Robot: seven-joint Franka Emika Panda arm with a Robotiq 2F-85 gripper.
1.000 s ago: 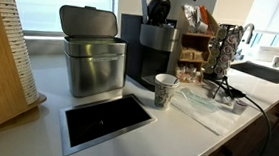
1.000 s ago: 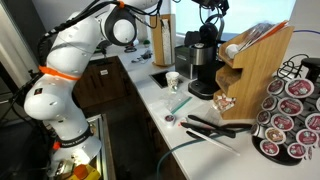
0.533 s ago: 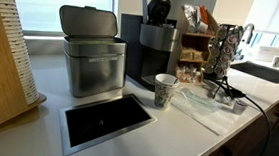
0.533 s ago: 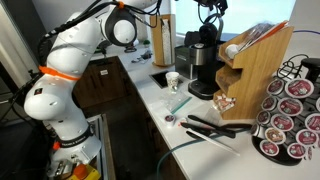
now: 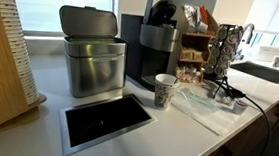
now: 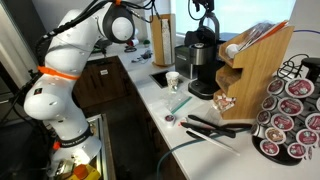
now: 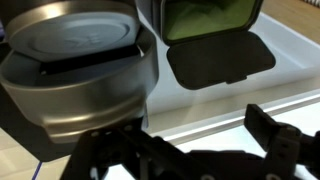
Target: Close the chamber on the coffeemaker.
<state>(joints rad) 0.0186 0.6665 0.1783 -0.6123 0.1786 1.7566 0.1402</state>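
Note:
My gripper is hanging toward the bin's side of the raised chamber lid, so I need to go behind its grey handle and push the lid forward and down.
The black coffeemaker stands at the back of the white counter and shows in both exterior views. Its rounded chamber lid is tilted up and open, with a grey curved handle beside it. My gripper hangs just above the machine's top. In the wrist view the grey-silver round head fills the left side, directly under my gripper. The dark fingers stand wide apart with nothing between them.
A brushed-steel bin with its dark lid raised stands beside the coffeemaker. A paper cup stands in front of it. A black inset panel lies in the counter. There is a black pod rack and a sink.
My gripper has shifted slightly sideways over the coffeemaker's top. The chamber lid's grey curved handle now shows raised beside the lid.

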